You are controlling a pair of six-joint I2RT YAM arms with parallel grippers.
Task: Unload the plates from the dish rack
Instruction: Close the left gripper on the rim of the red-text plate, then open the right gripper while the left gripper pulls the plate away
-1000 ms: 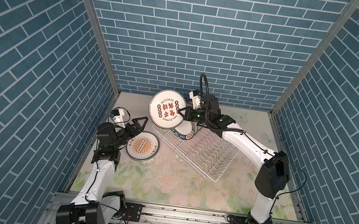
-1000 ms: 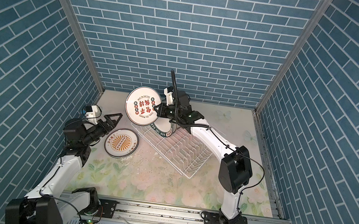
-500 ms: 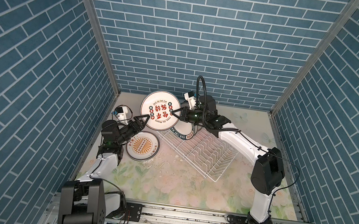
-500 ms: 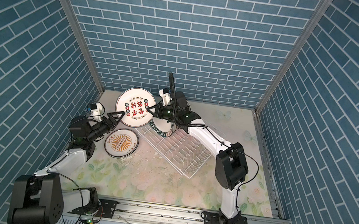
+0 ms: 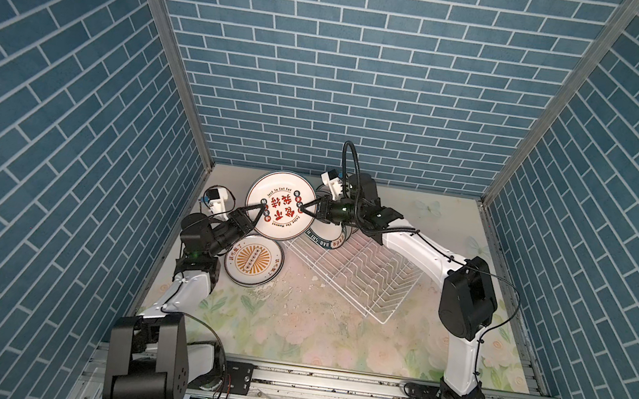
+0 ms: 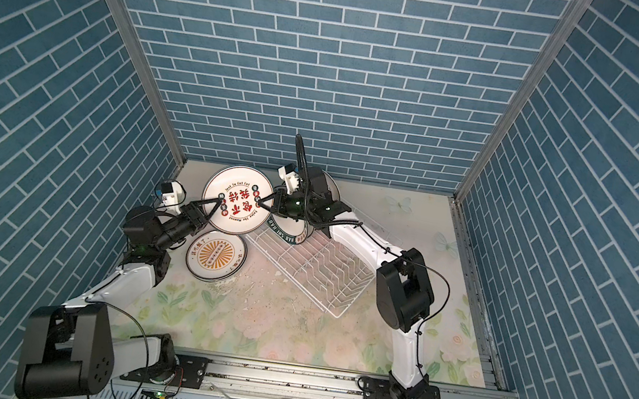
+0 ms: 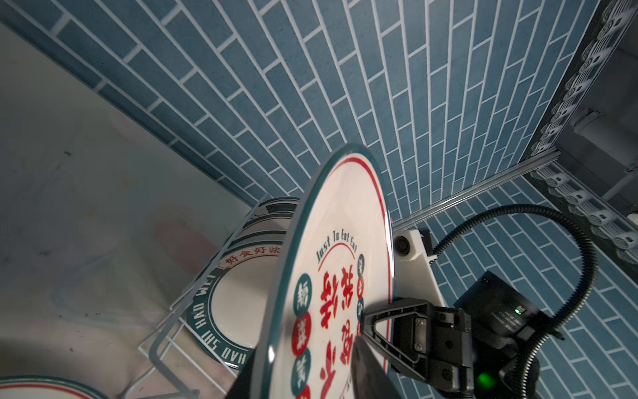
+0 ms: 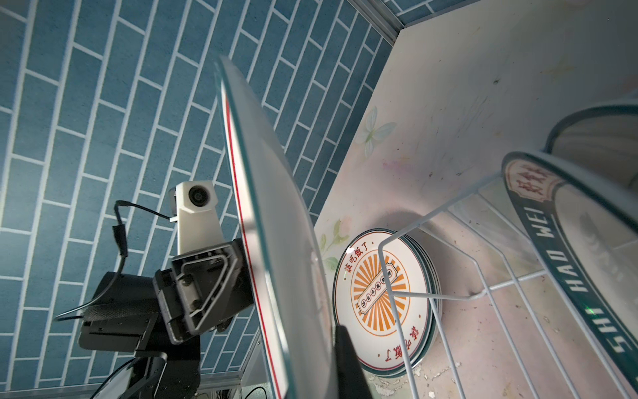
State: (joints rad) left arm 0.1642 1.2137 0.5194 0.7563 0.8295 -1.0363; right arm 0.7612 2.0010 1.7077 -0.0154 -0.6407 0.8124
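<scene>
The white plate's rims (image 5: 313, 197) are in both grippers, so my right gripper should open and move to the green-lettered plate (image 5: 328, 234) while my left gripper puts the white plate down.
A white plate with red characters (image 5: 281, 206) (image 6: 235, 204) hangs upright in the air left of the dish rack (image 5: 381, 322) (image 6: 336, 316). My right gripper (image 5: 302, 208) (image 6: 258, 202) is shut on its right rim. My left gripper (image 5: 262, 210) (image 6: 220, 201) pinches the opposite rim, a finger on each face. In the left wrist view the held plate (image 7: 331, 276) fills the middle. In the right wrist view it (image 8: 276, 224) shows edge-on. A green-lettered plate (image 5: 323, 239) (image 8: 569, 259) still stands in the rack's far end, with another behind it, partly hidden by my right arm.
A stack of orange sunburst plates (image 5: 253, 259) (image 6: 216, 256) (image 8: 379, 297) lies flat on the floral table, just below the held plate and beside my left arm. Blue brick walls close in the back and both sides. White flecks litter the table in front of the rack.
My right arm has carried the plate a little further leftward. The left gripper moved level to meet the plate's left rim and narrowed from wide open onto it.
</scene>
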